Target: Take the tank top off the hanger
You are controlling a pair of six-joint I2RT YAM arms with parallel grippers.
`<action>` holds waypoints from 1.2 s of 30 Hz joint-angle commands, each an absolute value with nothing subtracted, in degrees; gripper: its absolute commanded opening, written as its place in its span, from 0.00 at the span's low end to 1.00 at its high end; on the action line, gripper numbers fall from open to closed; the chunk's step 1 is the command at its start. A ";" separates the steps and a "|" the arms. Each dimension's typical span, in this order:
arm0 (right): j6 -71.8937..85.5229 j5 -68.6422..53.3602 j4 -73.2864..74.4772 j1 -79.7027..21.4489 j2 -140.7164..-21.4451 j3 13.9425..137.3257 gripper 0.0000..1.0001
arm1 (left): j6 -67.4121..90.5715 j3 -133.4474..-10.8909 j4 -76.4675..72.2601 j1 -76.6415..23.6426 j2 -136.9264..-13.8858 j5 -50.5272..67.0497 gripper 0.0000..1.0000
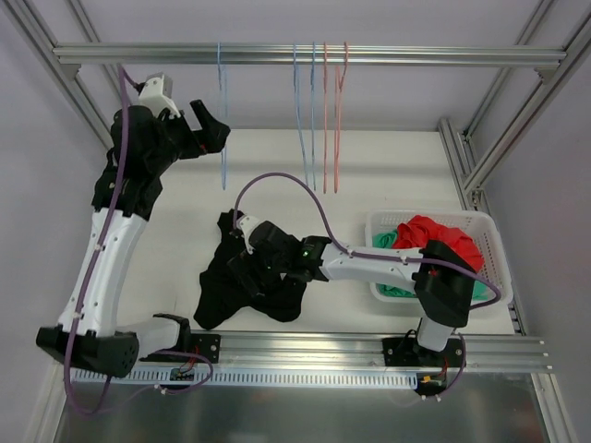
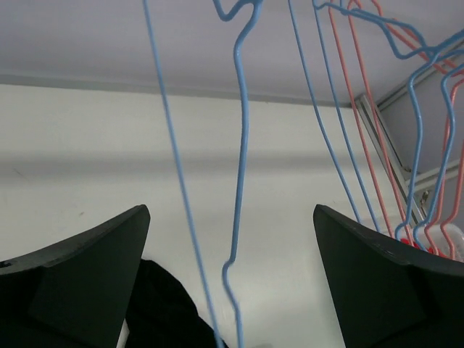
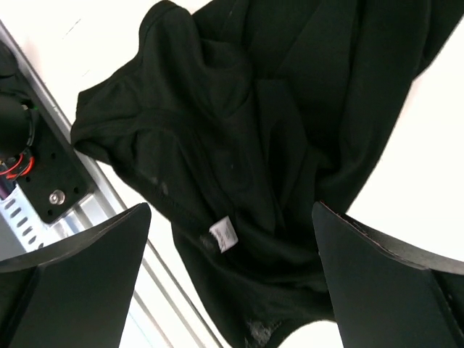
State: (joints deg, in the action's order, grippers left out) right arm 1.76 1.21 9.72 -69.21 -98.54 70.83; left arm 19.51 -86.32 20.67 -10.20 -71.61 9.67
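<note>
The crumpled black tank top (image 1: pixel 222 291) has loose folds (image 3: pixel 264 127) running across it, so it will bunch up into a drooping heap when I lift it.
The black tank top (image 1: pixel 231 286) lies crumpled on the white table, off any hanger. It also shows in the right wrist view (image 3: pixel 275 130), with a white label (image 3: pixel 223 236) on it. My right gripper (image 1: pixel 242 260) hovers just above it, open and empty (image 3: pixel 230 214). My left gripper (image 1: pixel 212 129) is raised at the back left, open, next to a bare blue hanger (image 1: pixel 223 120). In the left wrist view the hanger's wires (image 2: pixel 237 181) hang between the open jaws (image 2: pixel 230 214) without being gripped. A corner of the tank top (image 2: pixel 159 304) shows below.
More bare blue hangers (image 1: pixel 303 111) and red hangers (image 1: pixel 332 111) hang from the metal rail (image 1: pixel 416 55). A white basket (image 1: pixel 491 231) with red cloth (image 1: pixel 434 235) and green cloth stands at the right. An aluminium rail runs along the near edge.
</note>
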 commanded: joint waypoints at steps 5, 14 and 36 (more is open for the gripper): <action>-1.32 1.14 12.39 -68.82 -104.67 79.97 0.99 | 18.46 -71.76 23.38 -10.63 -43.27 -6.40 0.99; -1.93 2.46 13.36 -68.82 -111.79 84.99 0.99 | 16.00 -50.05 24.43 -10.55 -14.52 -12.82 0.99; 2.02 16.26 9.75 -70.75 -94.99 66.37 0.00 | 15.38 -41.75 27.77 -10.63 -5.63 -8.88 0.99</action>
State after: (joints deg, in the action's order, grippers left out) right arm 0.75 13.17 8.12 -70.48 -108.81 70.17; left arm 16.82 -40.40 28.62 -10.20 -6.31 -10.35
